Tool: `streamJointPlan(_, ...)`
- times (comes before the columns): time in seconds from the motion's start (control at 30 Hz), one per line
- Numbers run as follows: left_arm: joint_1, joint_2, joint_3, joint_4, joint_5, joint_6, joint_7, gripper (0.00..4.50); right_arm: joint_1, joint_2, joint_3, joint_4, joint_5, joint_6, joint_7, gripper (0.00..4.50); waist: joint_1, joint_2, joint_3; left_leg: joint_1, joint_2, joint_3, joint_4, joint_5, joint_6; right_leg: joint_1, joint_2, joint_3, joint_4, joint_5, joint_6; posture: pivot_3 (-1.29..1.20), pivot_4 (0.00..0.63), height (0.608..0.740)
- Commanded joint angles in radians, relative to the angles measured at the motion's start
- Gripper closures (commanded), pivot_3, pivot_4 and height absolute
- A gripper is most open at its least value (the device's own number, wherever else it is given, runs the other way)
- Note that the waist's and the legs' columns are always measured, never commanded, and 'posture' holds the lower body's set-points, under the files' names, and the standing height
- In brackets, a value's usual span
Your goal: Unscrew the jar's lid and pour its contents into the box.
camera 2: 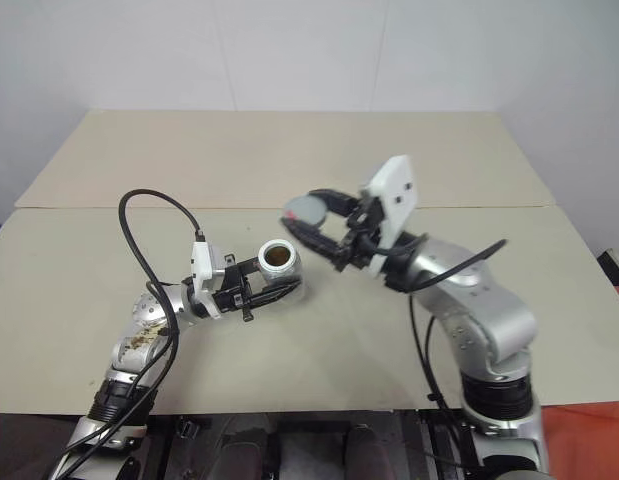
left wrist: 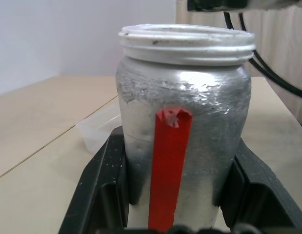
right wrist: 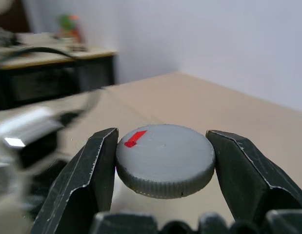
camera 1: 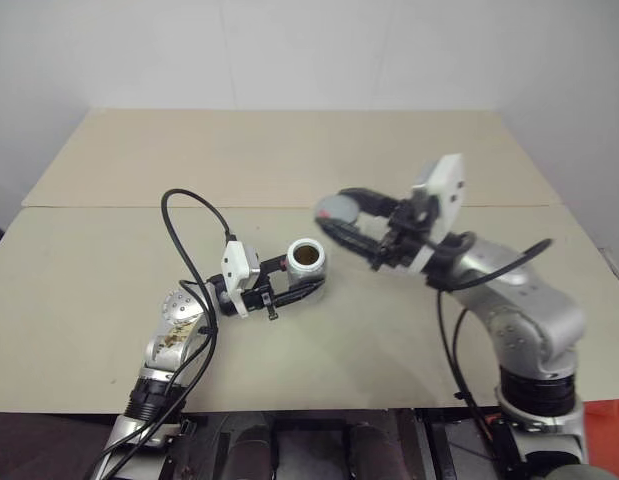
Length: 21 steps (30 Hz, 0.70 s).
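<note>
The grey lid is clear of the jar's opening (camera 1: 306, 254), so my right gripper should keep going toward the table's empty near side (camera 1: 427, 338) and let go of the lid there.
The jar (camera 1: 307, 262), silvery with a red stripe (left wrist: 169, 165) down its side, stands upright over the middle of the table with its mouth uncovered and something brownish inside. My left gripper (camera 1: 301, 277) is shut on its body, one black finger (left wrist: 104, 185) on each side. To the jar's right and a little higher, my right gripper (camera 1: 335, 216) is shut on the grey lid (right wrist: 164, 158), which carries a small red mark and is clear of the jar. Part of the clear plastic box (left wrist: 99, 127) lies on the table to the right of the jar.
The light wooden table (camera 1: 289, 160) has a seam (camera 1: 119, 207) running across it, and its far edge meets a white wall. A black cable (camera 1: 184, 215) loops up from my left wrist. A dark desk (right wrist: 53, 73) shows blurred in the background.
</note>
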Motion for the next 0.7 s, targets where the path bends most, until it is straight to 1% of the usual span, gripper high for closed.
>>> streamJointPlan(0.03, -0.02, -0.011, 0.01, -0.028, 0.007, -0.003, 0.051, 2.54, 0.063, -0.086, -0.118, 0.027, -0.059, 0.042, -0.077, 1.27, 0.002, 0.0, 0.0, 0.0, 0.0, 0.0, 0.0, 0.0, 0.0, 0.0, 0.0, 0.0, 0.0, 0.0, 0.0, 0.0, 0.15, 0.74)
streamJointPlan(0.13, -0.041, -0.012, 0.005, -0.015, 0.04, -0.001, 0.096, 2.54, 0.16, -0.187, -0.154, 0.049, -0.126, 0.099, -0.115, 1.27, 0.003, 0.0, 0.0, 0.0, 0.0, 0.003, 0.0, 0.0, 0.0, 0.0, 0.0, 0.0, 0.0, 0.0, 0.0, 0.0, 0.15, 0.74)
streamJointPlan(0.23, -0.076, -0.028, 0.008, 0.032, 0.08, -0.019, 0.154, 2.54, 0.266, -0.228, -0.215, 0.044, -0.133, 0.17, -0.138, 1.27, 0.005, 0.0, 0.0, 0.0, 0.0, 0.005, 0.0, 0.0, 0.0, 0.0, 0.0, 0.0, 0.0, 0.0, 0.0, 0.0, 0.15, 0.74)
streamJointPlan(0.3, -0.101, -0.032, 0.008, 0.066, 0.099, -0.029, 0.171, 2.54, 0.359, -0.256, -0.219, 0.011, -0.147, 0.2, -0.128, 1.27, 0.005, 0.0, 0.0, 0.0, 0.0, 0.005, 0.0, 0.0, 0.0, 0.0, 0.0, 0.0, 0.0, 0.0, 0.0, 0.0, 0.15, 0.74)
streamJointPlan(0.4, -0.131, -0.036, 0.012, 0.106, 0.101, -0.027, 0.181, 2.54, 0.462, -0.255, -0.217, -0.032, -0.151, 0.196, -0.116, 1.27, -0.001, 0.0, 0.0, 0.0, 0.0, 0.005, 0.0, 0.0, 0.0, 0.0, 0.001, 0.001, -0.001, 0.0, 0.0, 0.0, 0.15, 0.74)
streamJointPlan(0.5, -0.171, -0.03, 0.012, 0.169, 0.124, -0.049, 0.19, 2.54, 0.532, -0.238, -0.209, -0.063, -0.138, 0.237, -0.116, 1.27, -0.007, 0.0, 0.0, 0.0, 0.0, 0.005, 0.0, 0.0, 0.0, 0.0, 0.001, 0.001, 0.0, 0.0, 0.0, 0.0, 0.15, 0.74)
streamJointPlan(0.63, -0.211, -0.024, 0.008, 0.219, 0.134, -0.062, 0.175, 2.54, 0.554, -0.224, -0.207, -0.075, -0.114, 0.313, -0.118, 1.27, -0.007, 0.0, 0.0, 0.001, 0.0, 0.005, 0.001, 0.0, 0.0, 0.001, 0.001, 0.002, 0.0, 0.001, 0.002, 0.0, 0.15, 0.74)
streamJointPlan(0.7, -0.223, -0.024, 0.002, 0.232, 0.136, -0.069, 0.162, 2.54, 0.568, -0.244, -0.197, -0.078, -0.126, 0.317, -0.11, 0.89, -0.006, 0.0, 0.0, 0.0, -0.001, 0.004, 0.001, 0.0, 0.0, 0.001, 0.001, 0.002, 0.0, 0.001, 0.002, 0.0, 0.15, 0.74)
